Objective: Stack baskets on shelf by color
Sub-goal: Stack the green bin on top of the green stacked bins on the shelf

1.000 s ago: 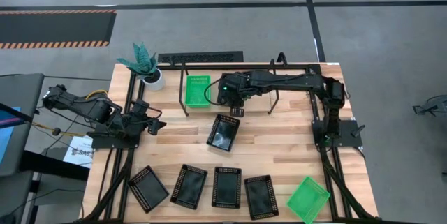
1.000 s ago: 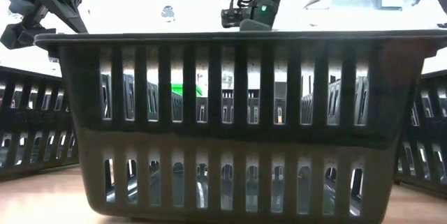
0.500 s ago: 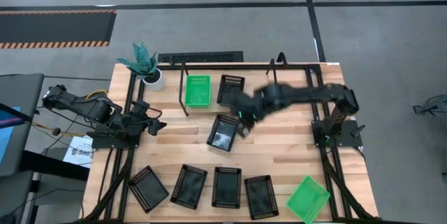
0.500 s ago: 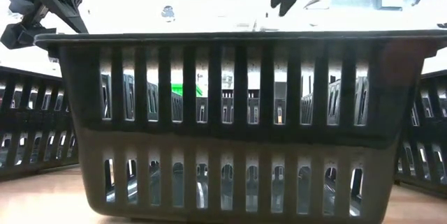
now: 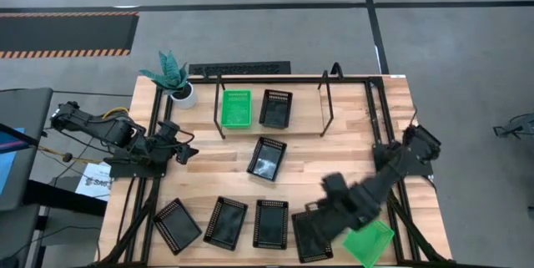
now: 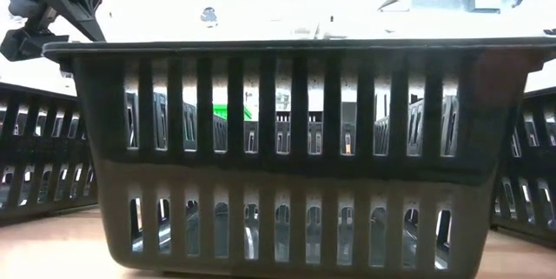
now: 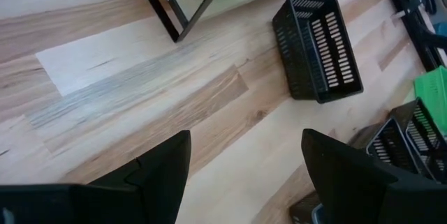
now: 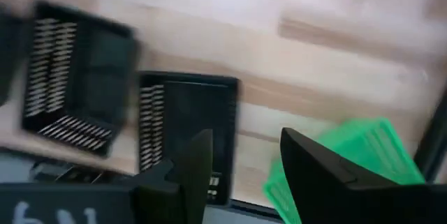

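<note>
My right gripper should now go to the green rim along a clear gap and close there, because the gap separates the green basket from its black neighbour.
The shelf stands at the table's far middle, with a green basket and a black basket side by side on its board. Another black basket lies mid-table. Several black baskets lie in a row along the near edge, with a green basket at the row's right end. My right gripper hangs open above the gap between the rightmost black basket and that green basket, pointing down. My left gripper waits open at the table's left.
A potted plant stands at the far left corner. In the low view a black basket fills the foreground and hides most of the table. Bare wood lies between the shelf and the near row.
My right gripper has swung from the shelf toward the table's near right corner, rolling its wrist on the way. The black basket that was under it stays on the shelf beside the green one.
</note>
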`<state>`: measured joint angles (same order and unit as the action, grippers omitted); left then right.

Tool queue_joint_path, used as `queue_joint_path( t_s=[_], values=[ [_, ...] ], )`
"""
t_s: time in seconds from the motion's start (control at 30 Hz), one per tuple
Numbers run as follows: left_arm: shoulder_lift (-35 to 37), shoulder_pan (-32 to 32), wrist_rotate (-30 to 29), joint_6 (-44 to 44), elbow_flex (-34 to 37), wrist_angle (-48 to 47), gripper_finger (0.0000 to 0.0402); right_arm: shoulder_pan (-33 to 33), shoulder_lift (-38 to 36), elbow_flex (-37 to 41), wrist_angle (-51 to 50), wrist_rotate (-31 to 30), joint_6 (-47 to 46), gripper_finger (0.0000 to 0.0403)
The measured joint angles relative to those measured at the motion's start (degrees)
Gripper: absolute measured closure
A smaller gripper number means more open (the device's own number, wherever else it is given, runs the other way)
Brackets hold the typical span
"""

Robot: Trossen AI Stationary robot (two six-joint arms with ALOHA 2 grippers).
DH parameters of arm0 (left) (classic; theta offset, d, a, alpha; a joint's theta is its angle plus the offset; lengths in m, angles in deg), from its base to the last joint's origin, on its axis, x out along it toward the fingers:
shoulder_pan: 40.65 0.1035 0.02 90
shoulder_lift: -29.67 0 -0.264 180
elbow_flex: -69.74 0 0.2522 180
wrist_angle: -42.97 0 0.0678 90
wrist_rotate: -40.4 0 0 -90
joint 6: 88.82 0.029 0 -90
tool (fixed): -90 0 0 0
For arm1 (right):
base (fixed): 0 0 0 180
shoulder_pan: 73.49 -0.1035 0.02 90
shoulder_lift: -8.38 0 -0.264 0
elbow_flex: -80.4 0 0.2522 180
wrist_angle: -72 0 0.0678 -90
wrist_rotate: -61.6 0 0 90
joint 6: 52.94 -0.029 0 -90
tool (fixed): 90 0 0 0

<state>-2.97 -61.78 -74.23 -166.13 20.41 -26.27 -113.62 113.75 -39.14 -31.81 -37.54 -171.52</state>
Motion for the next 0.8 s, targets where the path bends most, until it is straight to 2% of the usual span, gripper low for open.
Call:
queue_joint_path(
  t_s=[0.07, 0.2, 0.3, 0.5, 0.8],
  values=[
    [0.02, -0.02, 0.36, 0.65, 0.0, 0.0, 0.0141, -3.15, 0.06, 2.04, 0.15, 0.17, -7.06, 0.0203],
    [0.0, -0.01, 0.34, 1.67, 0.0, 0.02, 0.0141, -5.44, 0.06, 6.36, 1.15, 10.35, -9.16, 0.0196],
    [0.0, -0.02, 0.36, 2.38, 0.0, 0.02, 0.0141, -5.66, 0.06, 10.12, 3.54, 11.41, -9.37, 0.0196],
    [0.02, -0.01, 0.79, 2.55, 0.0, 0.02, 0.0141, -6.19, 0.07, 17.35, 7.55, 19.93, -11.36, 0.0199],
    [0.0, 0.0, 1.52, 3.59, 0.0, -0.04, 0.0141, -6.05, 0.08, 24.07, 17.22, 22.28, -12.51, 0.0199]
  ],
)
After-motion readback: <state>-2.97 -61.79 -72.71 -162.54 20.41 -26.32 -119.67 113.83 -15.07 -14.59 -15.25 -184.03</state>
